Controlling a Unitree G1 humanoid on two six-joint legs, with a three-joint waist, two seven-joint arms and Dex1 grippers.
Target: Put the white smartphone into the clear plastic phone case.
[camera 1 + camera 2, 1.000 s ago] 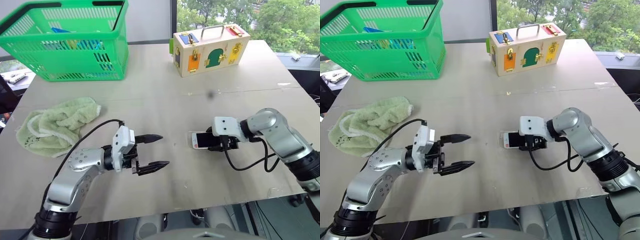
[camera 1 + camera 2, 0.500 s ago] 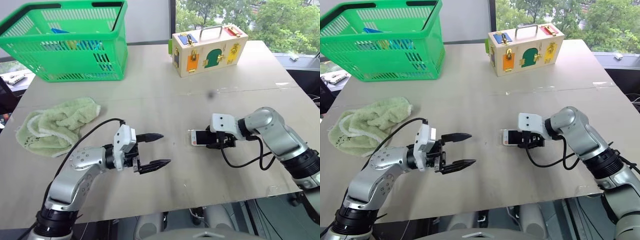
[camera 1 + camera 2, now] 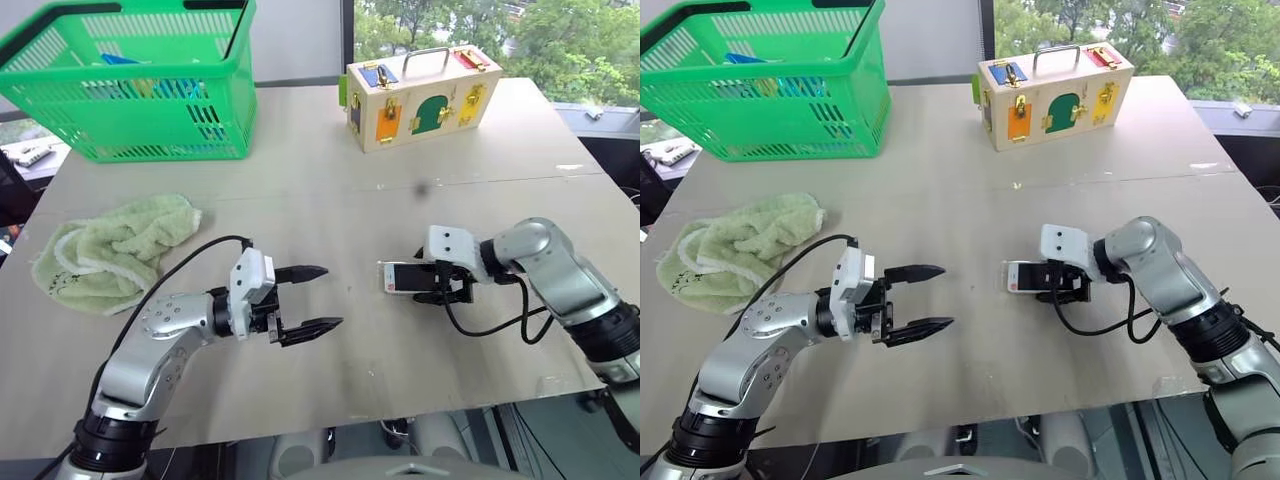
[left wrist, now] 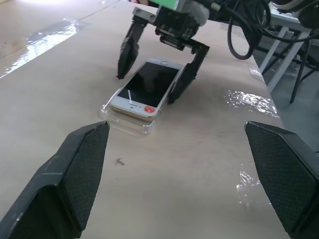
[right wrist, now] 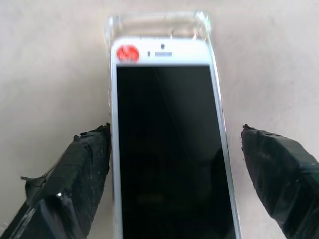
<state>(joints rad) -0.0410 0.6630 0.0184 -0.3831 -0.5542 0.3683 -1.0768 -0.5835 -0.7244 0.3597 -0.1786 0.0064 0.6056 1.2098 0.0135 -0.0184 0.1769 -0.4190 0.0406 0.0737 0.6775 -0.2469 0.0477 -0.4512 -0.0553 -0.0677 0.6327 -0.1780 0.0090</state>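
The robot's right gripper has to back off, close and push the smartphone's home-button end (image 4: 163, 63), because the phone case's rim (image 3: 382, 277) juts out beyond the smartphone's red-dot end.
The white smartphone (image 4: 135, 101) lies screen up on the table, on top of the clear plastic phone case (image 4: 128, 127). The case's rim (image 5: 154, 22) sticks out past the phone's end that bears a red dot. I cannot tell whether the phone sits fully inside. My right gripper (image 3: 427, 283) is open and straddles the phone's other end. One of its fingers (image 5: 84, 164) is close against the phone's edge, and the other stands apart from it. My left gripper (image 3: 332, 296) hovers open and empty above the table, well to the left of the phone and pointing toward it.
A green basket (image 3: 140, 90) stands at the back left. At the back centre is a wooden lock box (image 3: 420, 95). A green towel (image 3: 110, 250) lies at the left. The table's front edge (image 3: 400, 400) is close below both arms.
The right gripper's fingers have spread wider around the phone and its wrist has rolled a little. The phone, the case and the left gripper have stayed put.
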